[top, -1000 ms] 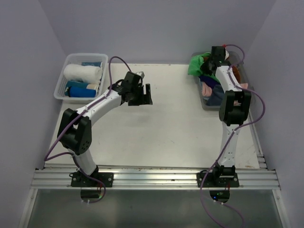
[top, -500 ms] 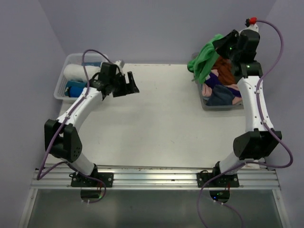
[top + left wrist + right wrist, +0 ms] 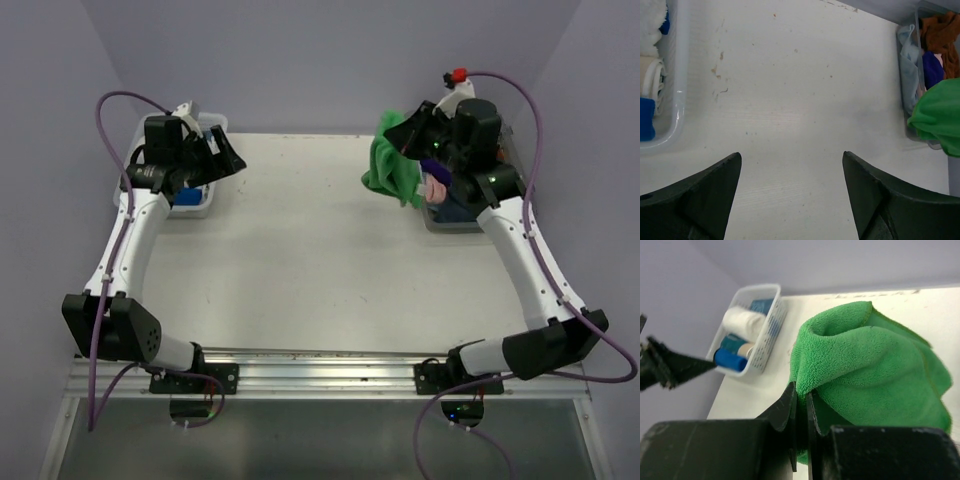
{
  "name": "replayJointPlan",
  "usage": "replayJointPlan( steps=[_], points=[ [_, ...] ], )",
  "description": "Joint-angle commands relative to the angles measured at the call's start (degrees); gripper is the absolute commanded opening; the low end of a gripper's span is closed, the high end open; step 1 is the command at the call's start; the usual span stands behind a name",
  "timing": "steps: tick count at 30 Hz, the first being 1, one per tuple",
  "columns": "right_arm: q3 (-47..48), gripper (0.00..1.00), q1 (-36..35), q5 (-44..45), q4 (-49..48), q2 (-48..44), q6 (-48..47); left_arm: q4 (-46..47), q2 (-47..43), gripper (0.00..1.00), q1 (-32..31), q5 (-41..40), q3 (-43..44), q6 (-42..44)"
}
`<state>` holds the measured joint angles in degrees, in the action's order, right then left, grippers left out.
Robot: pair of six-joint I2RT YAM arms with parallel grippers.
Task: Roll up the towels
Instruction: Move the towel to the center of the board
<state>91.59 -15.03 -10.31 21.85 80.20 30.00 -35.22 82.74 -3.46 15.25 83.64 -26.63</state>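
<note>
The robot's right gripper has the green towel hanging bunched (image 3: 390,168) from it, so the robot should lay the towel out toward the white basket (image 3: 196,208) and take the towel's loose end with its left gripper.
My right gripper (image 3: 408,133) is shut on the bright green towel (image 3: 392,172) and holds it hanging in the air just left of the clear tub (image 3: 436,218). In the right wrist view the jaws (image 3: 802,392) pinch a fold of the green towel (image 3: 875,365). Purple (image 3: 436,178), pink and dark towels lie in the tub; a rust-brown towel (image 3: 940,32) shows in the left wrist view. My left gripper (image 3: 222,157) is open and empty at the far left, above the white basket (image 3: 196,208). In its wrist view the jaws (image 3: 790,160) stand wide over bare table.
The white basket (image 3: 771,327) at the far left holds rolled towels: white (image 3: 742,320), blue (image 3: 730,360) and beige. The tub (image 3: 907,75) stands at the far right edge. Purple walls close in on the left, back and right.
My right gripper has swung left and up, carrying the green towel out of the tub over the table. My left arm has drawn back left, and its gripper is now above the basket.
</note>
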Motion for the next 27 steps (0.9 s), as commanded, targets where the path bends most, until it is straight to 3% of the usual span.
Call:
replayJointPlan(
  steps=[1, 3, 5, 6, 8, 9, 12, 17, 21, 23, 27],
  points=[
    [-6.3, 0.04, -8.05, -1.21, -2.58, -3.56, -0.21, -2.57, -1.18, 0.86, 2.32, 0.58, 2.15, 2.37],
    [-9.84, 0.07, -11.76, -0.86, -4.26, -2.69, 2.07, -2.66, -1.53, 0.86, 3.28, 0.58, 1.71, 2.37],
    [-13.71, 0.18, -17.54, -1.38, -6.11, -0.41, 4.0, -0.83, -1.97, 0.86, 3.46, 0.75, -0.31, 1.85],
    [-14.24, 0.42, -19.49, -1.56, -6.11, 2.65, 3.84, 0.14, -2.32, 0.86, 3.46, 1.36, -1.45, 1.41],
    [-11.54, 0.67, -23.71, -3.4, -1.57, 6.88, 0.18, 2.25, -2.58, 0.86, 3.46, 4.17, -4.87, 0.53],
    [-10.22, 0.7, -24.08, -2.97, 3.33, 9.24, -0.9, 2.61, -2.41, 0.86, 3.29, 4.79, -6.71, 0.27],
    [-15.18, 0.72, -22.42, 3.17, 3.39, 8.05, -1.7, 2.7, -2.41, 0.86, 0.67, 1.56, -9.44, 0.7],
    [-22.68, 0.68, -15.21, -0.32, 1.62, 8.21, -0.12, 3.66, -0.57, 0.82, -6.37, -1.8, -16.38, -0.52],
    [-24.18, 0.69, -17.22, -2.61, 1.62, 12.86, -0.56, 9.11, 2.07, 0.82, -7.87, 0.91, -25.17, -3.42],
    [-23.83, 0.74, -20.12, -2.09, 1.62, 15.93, -1.26, 10.87, 4.43, 0.82, -8.49, 1.45, -25.98, -3.86],
    [-23.65, 0.73, -21.71, -0.16, -0.48, 20.6, -0.56, 11.14, 8.48, 0.8, -11.12, 1.28, -25.02, -3.6]
  ],
)
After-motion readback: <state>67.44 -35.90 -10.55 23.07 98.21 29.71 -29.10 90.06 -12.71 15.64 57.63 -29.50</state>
